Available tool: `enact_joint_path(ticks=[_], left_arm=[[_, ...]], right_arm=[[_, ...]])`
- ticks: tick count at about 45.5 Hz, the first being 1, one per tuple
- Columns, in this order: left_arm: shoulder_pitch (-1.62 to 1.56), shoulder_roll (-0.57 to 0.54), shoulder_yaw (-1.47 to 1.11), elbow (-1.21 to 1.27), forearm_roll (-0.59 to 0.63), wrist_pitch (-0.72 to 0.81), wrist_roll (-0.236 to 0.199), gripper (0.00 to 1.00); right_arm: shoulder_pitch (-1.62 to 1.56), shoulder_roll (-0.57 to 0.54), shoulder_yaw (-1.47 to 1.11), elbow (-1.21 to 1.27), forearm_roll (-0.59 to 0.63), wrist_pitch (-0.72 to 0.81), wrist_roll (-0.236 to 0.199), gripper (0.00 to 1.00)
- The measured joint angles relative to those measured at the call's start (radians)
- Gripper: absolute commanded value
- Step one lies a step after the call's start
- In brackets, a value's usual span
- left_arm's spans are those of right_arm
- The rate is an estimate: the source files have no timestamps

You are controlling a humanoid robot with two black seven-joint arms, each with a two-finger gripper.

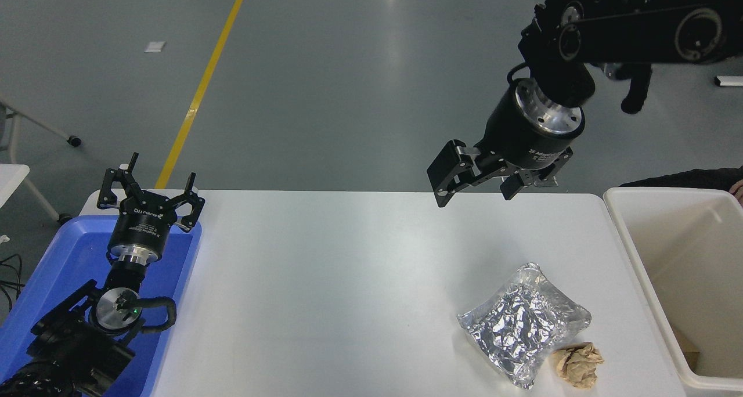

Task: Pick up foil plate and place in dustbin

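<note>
My gripper will carry the foil plate (526, 325) to the dustbin, and the plate will keep its spread tray shape on the way, because the creased edge (484, 347) stands up over its own shadow.
The foil plate (524, 324) is a shiny, wrinkled silver tray lying on the white table at the front right. The dustbin (649, 275) is a large cream-white bin standing at the table's right edge. My right gripper (477, 191) is open and empty, hanging high over the table's far edge, well behind and a little left of the foil plate. My left gripper (150, 183) is open and empty, parked at the lower left over a blue tray.
A small tan paper wad (577, 364) lies just right of the foil plate's front corner. A blue plastic tray (69, 252) sits at the table's left end under the left arm. A dark sleeve (685, 177) shows behind the dustbin.
</note>
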Motion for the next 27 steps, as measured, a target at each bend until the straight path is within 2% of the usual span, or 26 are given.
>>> enact_joint_path(ticks=[9,27], left_arm=[[0.000,0.000,0.000,0.000,0.000,0.000,0.000,1.00],[0.000,0.000,0.000,0.000,0.000,-0.001,0.000,1.00]], right_arm=[[-0.153,-0.056,0.006,-0.074,-0.095,-0.032,0.001,1.00],[-0.562,-0.284,0.142,-0.263,-0.440,-0.171,0.007,1.00]])
